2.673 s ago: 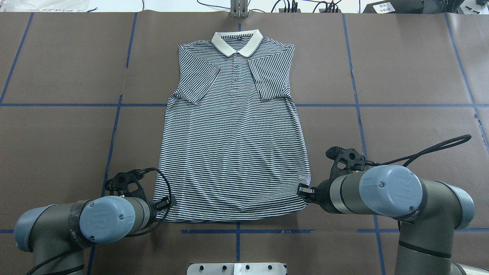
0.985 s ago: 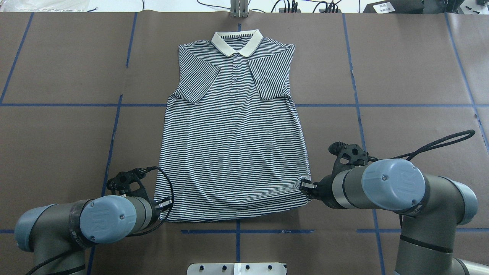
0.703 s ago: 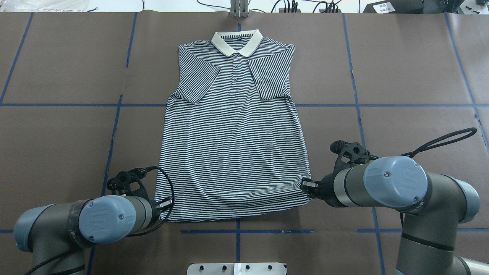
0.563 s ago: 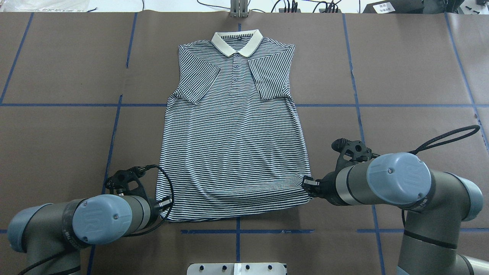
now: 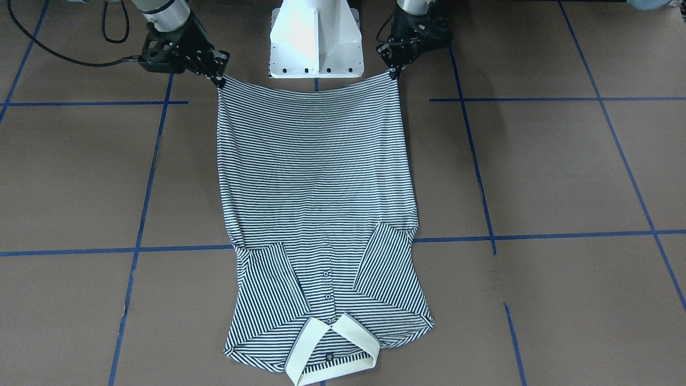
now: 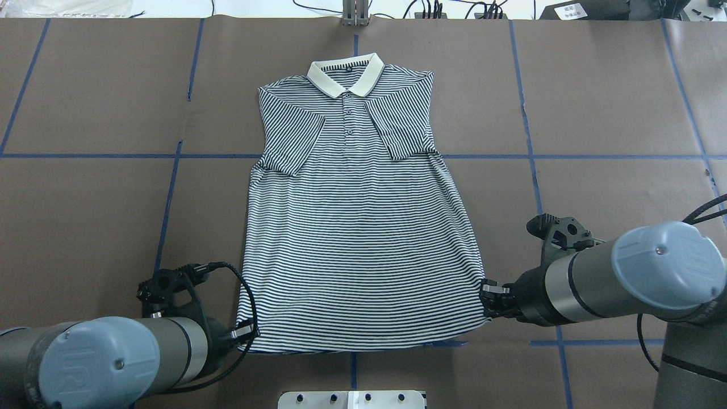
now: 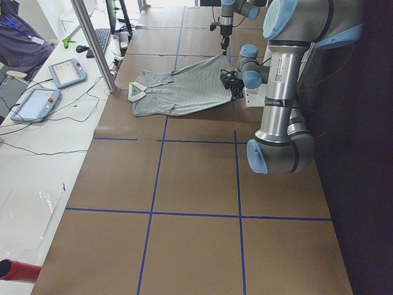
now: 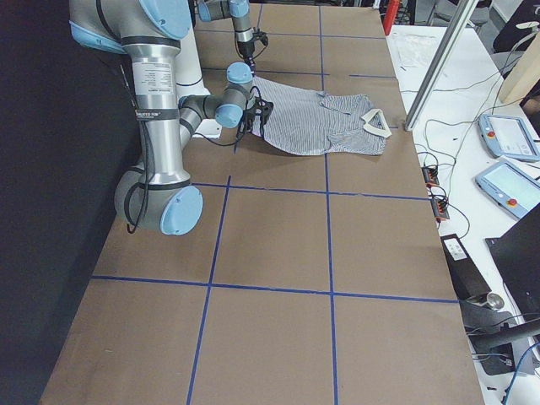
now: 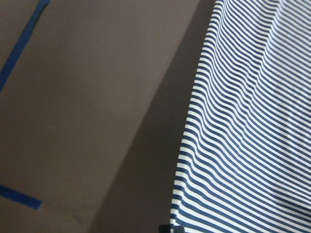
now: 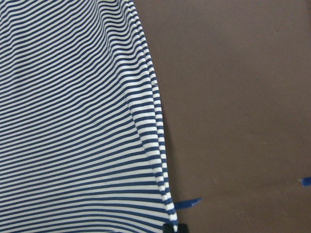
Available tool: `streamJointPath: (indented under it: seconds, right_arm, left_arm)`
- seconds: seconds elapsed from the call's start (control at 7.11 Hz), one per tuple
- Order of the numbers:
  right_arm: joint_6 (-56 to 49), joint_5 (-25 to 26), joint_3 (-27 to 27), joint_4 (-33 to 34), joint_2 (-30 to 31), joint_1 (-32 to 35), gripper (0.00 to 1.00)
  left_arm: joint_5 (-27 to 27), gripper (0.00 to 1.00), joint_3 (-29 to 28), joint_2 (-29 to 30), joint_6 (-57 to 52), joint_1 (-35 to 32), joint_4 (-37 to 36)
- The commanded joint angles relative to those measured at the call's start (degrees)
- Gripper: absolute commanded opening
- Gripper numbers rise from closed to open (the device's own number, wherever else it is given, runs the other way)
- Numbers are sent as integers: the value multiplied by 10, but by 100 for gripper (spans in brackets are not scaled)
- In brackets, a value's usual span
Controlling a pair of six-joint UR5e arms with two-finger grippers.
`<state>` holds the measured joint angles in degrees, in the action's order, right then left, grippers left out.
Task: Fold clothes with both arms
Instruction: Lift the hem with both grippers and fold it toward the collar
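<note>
I should use my left gripper and my right gripper to carry the stretched hem [image 5: 313, 90] over the folded sleeves toward the collar [image 5: 355, 333], because the hem is close to the pedestal base.
The striped polo shirt [image 6: 358, 227] lies face up on the brown table cover, cream collar [image 6: 345, 76] at the far end and both sleeves folded in over the chest. My left gripper [image 6: 245, 332] is shut on the hem's left corner. My right gripper [image 6: 489, 298] is shut on the hem's right corner. The hem hangs stretched between them, raised off the table, as the front-facing view shows: left gripper [image 5: 395, 72], right gripper [image 5: 218, 80]. Both wrist views show striped cloth [image 9: 252, 121] [image 10: 73, 121] running down to the fingertips at the bottom edge.
The white pedestal base [image 5: 316, 37] stands just behind the raised hem. Blue tape lines [image 6: 170, 199] grid the brown cover. A metal post [image 7: 95, 46] and teach pendants [image 7: 67, 72] sit past the collar end. A black cable loop [image 6: 704, 213] hangs by the right arm.
Both grippers have drawn back toward the robot's base holding the hem corners. The whole shirt has slid that way, its collar farther from the table's far edge, and the hem is more stretched.
</note>
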<state>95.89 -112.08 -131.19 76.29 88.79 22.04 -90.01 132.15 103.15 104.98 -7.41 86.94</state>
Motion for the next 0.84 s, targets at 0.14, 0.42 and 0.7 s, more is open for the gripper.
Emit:
streamJointPath:
  seconds: [0.14,0.42,0.7]
  right_arm:
    - [0,-60,-53,-3,47,-23,0]
    - [-24,-27,-39,-3,8,4,0]
    - [-95,-26,7,-3,-46,81,0]
  left_arm:
    - [-6,0,112,-4,-2,65,-97]
    - [-28,0,107,8,-18,55,-97]
    - [-32,0,92,19,-65,-39,-96]
